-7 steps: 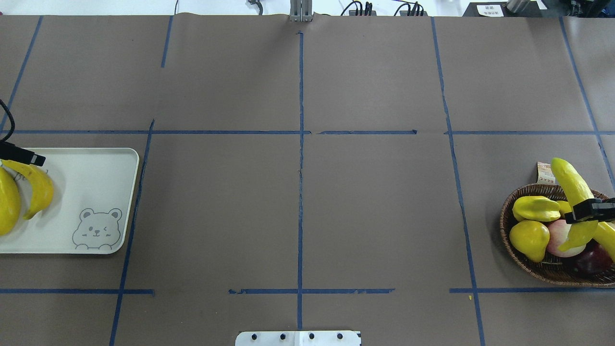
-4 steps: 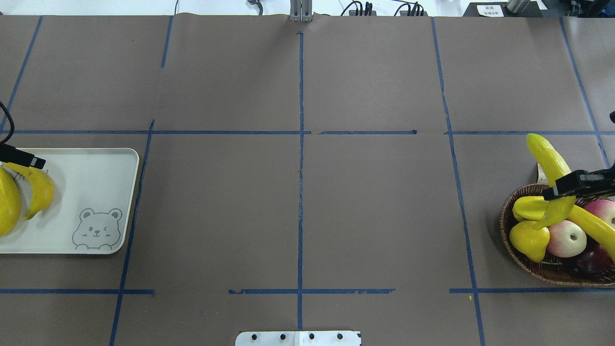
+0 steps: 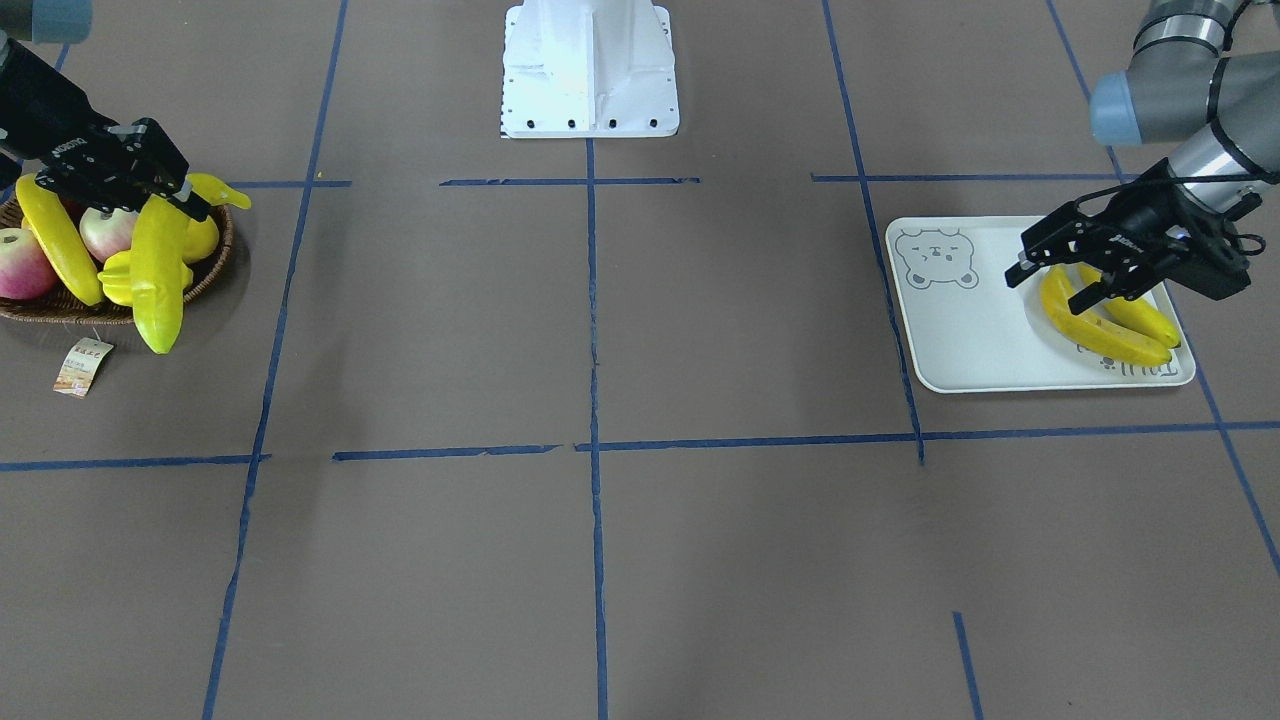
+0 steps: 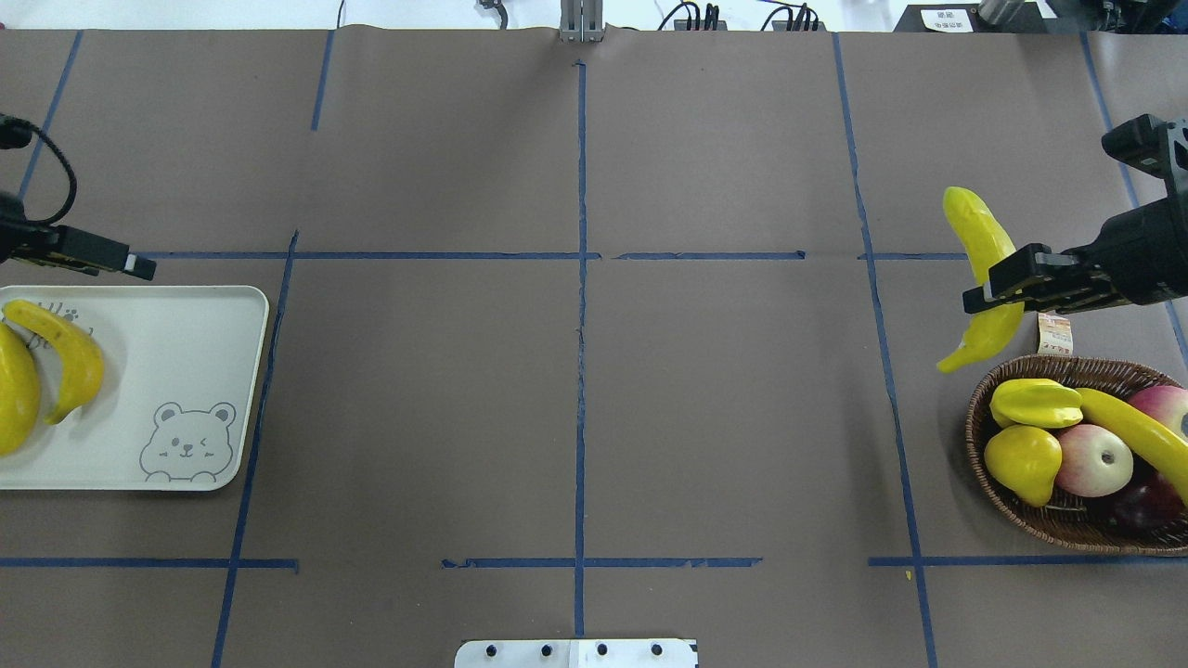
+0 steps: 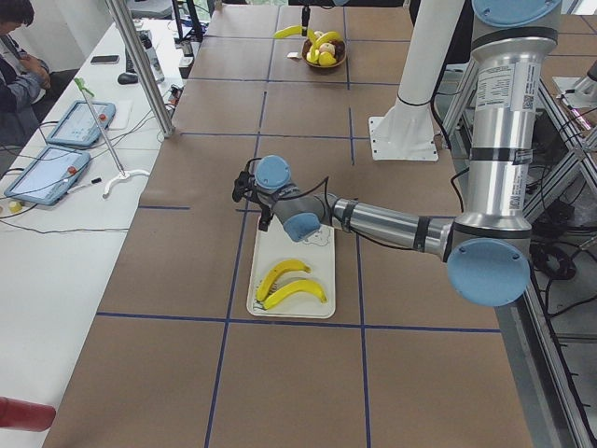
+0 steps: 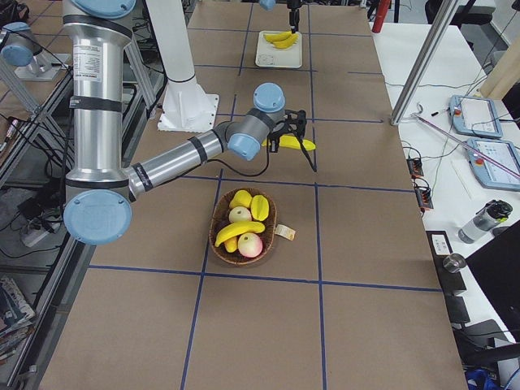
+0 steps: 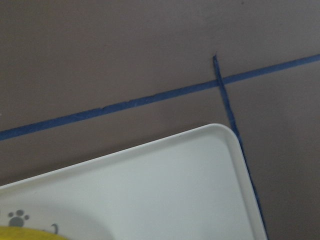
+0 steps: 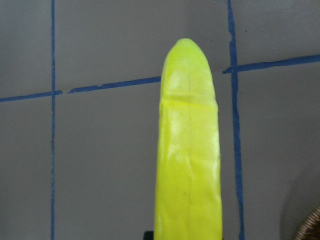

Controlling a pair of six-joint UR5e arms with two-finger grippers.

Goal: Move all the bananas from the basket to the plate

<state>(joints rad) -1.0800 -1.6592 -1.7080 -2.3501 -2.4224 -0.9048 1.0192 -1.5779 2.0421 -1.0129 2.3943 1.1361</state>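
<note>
My left gripper is moving toward mid-table (image 3: 594, 226) and should keep going until it can close on the held banana's long end, which stands clear of my right gripper.
My right gripper (image 4: 995, 281) is shut on a yellow banana (image 4: 974, 241), held in the air just beyond the far-left rim of the wicker basket (image 4: 1049, 524). That banana (image 8: 187, 150) fills the right wrist view. One more banana (image 4: 1128, 431) lies in the basket. Two bananas (image 4: 65, 357) (image 4: 14, 399) lie on the pale bear plate (image 4: 186, 334). My left gripper (image 3: 1042, 290) hangs open and empty above the plate, near its far edge. The left wrist view shows a plate corner (image 7: 175, 190).
The basket also holds a starfruit (image 4: 1035, 402), a yellow fruit (image 4: 1021, 459) and apples (image 4: 1095, 459); its paper tag (image 4: 1053, 334) lies on the table. Brown paper with blue tape lines (image 4: 580, 278) spans the space between basket and plate. The robot base (image 3: 590, 70) stands at the table's near edge.
The right gripper has lifted its banana out of the basket, up and toward the far left. The left gripper has risen from the bananas on the plate toward the plate's far edge.
</note>
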